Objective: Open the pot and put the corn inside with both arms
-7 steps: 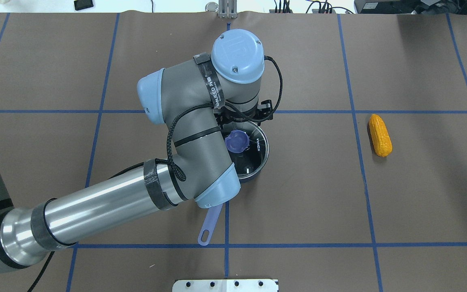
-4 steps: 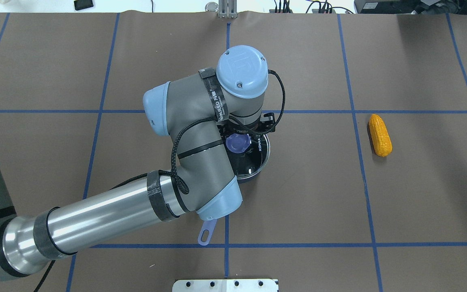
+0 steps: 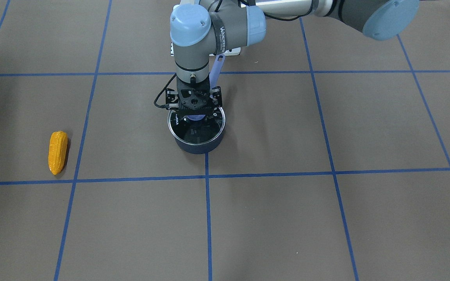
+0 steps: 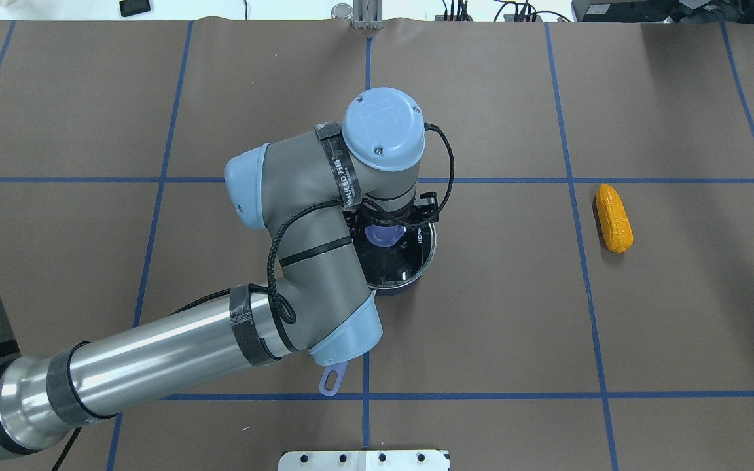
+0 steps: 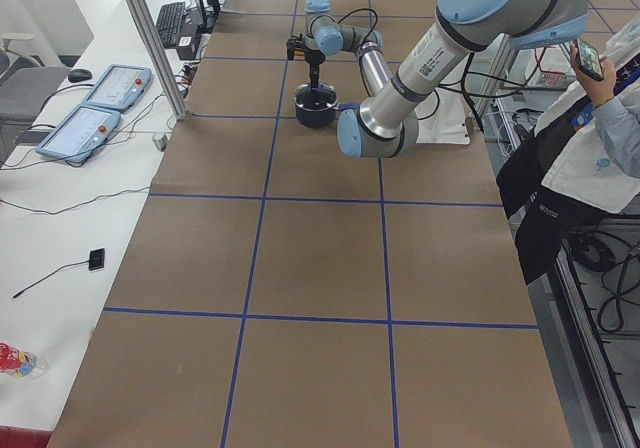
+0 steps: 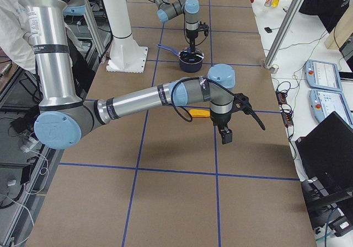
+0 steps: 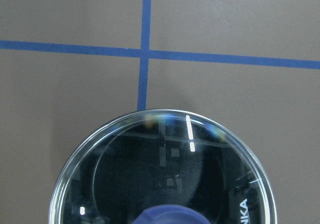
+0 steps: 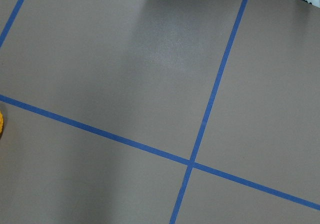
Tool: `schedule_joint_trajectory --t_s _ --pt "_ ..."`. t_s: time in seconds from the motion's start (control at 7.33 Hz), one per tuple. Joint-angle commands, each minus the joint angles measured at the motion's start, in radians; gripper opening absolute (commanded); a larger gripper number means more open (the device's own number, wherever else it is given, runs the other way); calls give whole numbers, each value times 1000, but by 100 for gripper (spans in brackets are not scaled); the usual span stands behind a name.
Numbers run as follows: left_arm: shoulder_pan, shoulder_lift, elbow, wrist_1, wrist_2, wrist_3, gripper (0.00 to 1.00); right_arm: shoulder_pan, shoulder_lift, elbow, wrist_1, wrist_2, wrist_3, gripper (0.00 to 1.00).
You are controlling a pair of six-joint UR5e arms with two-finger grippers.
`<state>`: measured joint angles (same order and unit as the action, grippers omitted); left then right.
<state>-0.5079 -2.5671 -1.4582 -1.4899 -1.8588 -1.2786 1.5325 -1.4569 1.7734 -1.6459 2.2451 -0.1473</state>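
Observation:
The glass lid lets me see only a plain dark interior [image 3: 200, 133] through it, so I should expect an empty pot [image 3: 199, 147] when I take the lid off.
The dark navy pot [image 3: 197, 146] stands mid-table, its glass lid [image 3: 193, 132] on, its periwinkle handle [image 4: 331, 381] pointing at the robot. My left gripper [image 3: 196, 116] points straight down over the lid's purple knob [image 4: 382, 234], its black fingers open on either side of the knob. The left wrist view shows the lid [image 7: 160, 169] close below. The corn [image 4: 614, 217] lies on the table far to the pot's right. My right gripper [image 6: 225, 135] shows only in the exterior right view, hovering well off to the corn [image 6: 198, 113]'s right. I cannot tell whether it is open.
Blue tape lines grid the brown table cover. The white base mount [image 4: 364, 460] sits at the near table edge. An operator [image 5: 590, 138] stands by the table's side. Control pendants [image 6: 325, 73] lie on a side bench.
My left wrist has shifted toward the robot and lower, over the lid's knob, which it now partly hides from above. Pot, lid and corn have not moved.

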Motion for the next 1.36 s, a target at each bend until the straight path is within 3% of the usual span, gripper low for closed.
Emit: schedule_joint_trajectory --t_s 0.0,0.14,0.27,0.82,1.23 --pt "0 5 -13 -3 0 2 81 0 0 0 0 1 0 100" --pt "0 8 -20 -3 1 8 55 0 0 0 0 -1 0 100" --pt "0 13 -22 -3 1 11 36 0 0 0 0 1 0 100" --pt "5 18 -98 7 -2 13 26 0 0 0 0 1 0 100" --pt "-1 109 -281 90 -3 42 21 0 0 0 0 1 2 100"
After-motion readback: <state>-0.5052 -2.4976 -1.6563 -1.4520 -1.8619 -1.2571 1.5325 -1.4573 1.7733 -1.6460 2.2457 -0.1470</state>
